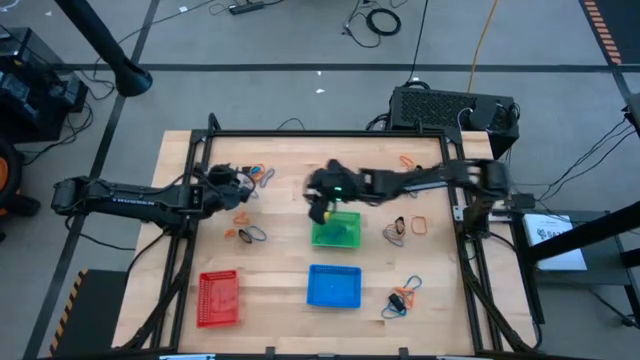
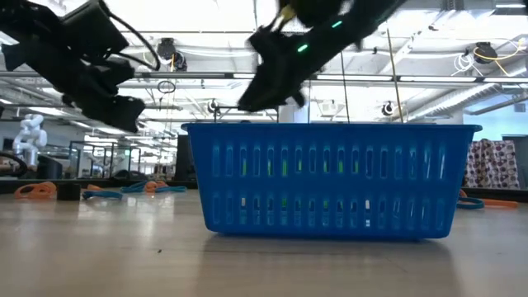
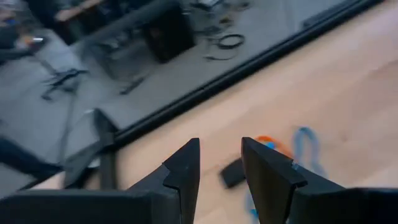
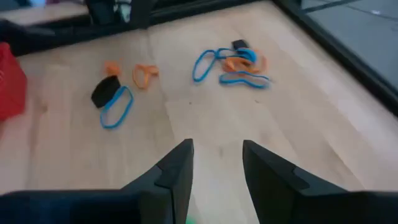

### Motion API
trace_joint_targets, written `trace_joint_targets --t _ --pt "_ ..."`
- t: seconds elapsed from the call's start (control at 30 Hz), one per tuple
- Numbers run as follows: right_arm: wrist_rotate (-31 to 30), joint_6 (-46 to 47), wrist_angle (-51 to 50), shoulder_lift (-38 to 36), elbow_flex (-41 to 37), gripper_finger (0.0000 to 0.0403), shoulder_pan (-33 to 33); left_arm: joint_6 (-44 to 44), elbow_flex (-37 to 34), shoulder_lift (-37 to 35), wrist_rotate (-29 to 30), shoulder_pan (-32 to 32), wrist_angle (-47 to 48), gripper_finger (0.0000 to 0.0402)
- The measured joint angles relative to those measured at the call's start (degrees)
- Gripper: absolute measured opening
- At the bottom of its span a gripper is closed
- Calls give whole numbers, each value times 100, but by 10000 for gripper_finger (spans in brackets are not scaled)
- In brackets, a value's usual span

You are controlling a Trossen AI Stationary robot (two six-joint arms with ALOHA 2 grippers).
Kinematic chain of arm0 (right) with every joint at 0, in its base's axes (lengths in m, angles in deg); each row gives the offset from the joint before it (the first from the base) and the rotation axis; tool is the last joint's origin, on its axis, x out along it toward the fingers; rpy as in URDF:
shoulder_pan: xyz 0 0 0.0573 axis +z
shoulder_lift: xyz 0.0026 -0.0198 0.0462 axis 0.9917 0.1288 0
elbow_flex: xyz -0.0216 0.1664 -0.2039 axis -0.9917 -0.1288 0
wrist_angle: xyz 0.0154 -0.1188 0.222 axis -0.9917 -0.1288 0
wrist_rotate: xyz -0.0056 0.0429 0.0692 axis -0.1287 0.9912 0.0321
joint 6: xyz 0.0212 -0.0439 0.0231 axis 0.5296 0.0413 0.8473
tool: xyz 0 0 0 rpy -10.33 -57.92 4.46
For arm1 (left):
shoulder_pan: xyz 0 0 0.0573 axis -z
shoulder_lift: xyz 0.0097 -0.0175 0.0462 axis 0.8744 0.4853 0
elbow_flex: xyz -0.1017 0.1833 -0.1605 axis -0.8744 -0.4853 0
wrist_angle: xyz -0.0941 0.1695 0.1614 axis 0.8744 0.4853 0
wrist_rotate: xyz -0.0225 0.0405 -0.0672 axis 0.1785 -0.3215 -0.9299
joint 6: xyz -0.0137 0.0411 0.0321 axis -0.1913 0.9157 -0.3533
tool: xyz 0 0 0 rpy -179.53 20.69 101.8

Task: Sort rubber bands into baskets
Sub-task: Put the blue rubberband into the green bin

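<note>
My right gripper is moving toward the loop's loose end (image 4: pixel 197 79) and should go on before it closes there, because the blue rubber band's loop (image 4: pixel 204 56) sticks out clear of the orange bands.
The green basket (image 1: pixel 336 231) stands mid-table, the blue basket (image 1: pixel 333 286) near the front edge, and the red basket (image 1: pixel 218 297) at the front left. My right gripper (image 4: pixel 217 160) is open and empty above the green basket's far left corner (image 1: pixel 318 207). My left gripper (image 3: pixel 221 163) is open and empty over the far left of the table (image 1: pixel 243 187), beside a cluster of orange and blue rubber bands (image 1: pixel 257 176). This cluster also shows in the left wrist view (image 3: pixel 291 147). More bands lie flat on the wood, left of the green basket (image 1: pixel 246 233) and right of it (image 1: pixel 406 227).
Further bands lie at the front right (image 1: pixel 402 297) and the far right (image 1: pixel 407 160). The right wrist view shows two band clusters (image 4: pixel 233 61) (image 4: pixel 115 96) and the red basket's corner (image 4: pixel 9 81). In the low view the blue basket (image 2: pixel 330 177) fills the foreground. A dark frame rail (image 1: pixel 320 134) borders the table.
</note>
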Motion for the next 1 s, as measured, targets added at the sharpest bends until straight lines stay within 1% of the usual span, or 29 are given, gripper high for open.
trace_joint_targets --t 0.07,0.13,0.23,0.3,0.47,0.6,0.73,0.83,1.0 --pt "198 -348 -15 577 509 132 -101 -8 0 0 108 0 45 127" --pt "249 -629 26 1176 1099 132 -179 13 0 2 289 0 41 127" --pt "374 -801 101 2061 2048 132 -270 15 0 1 671 -11 97 127" --pt "447 -896 109 2612 2672 132 -293 -2 0 0 745 -65 187 127" --pt "961 -1025 74 3651 4029 132 -306 -22 0 2 753 -273 418 127" --pt "965 -989 -3 4393 4964 132 -331 -32 0 2 984 -575 560 127" --pt "941 -866 -276 4970 5739 132 -405 -165 -24 2 1113 -855 625 127" --pt "936 -790 -466 5204 6175 132 -488 -167 -24 2 1116 -961 615 127" --pt "966 -765 -726 5307 6237 132 -577 -167 -26 1 1112 -992 597 127"
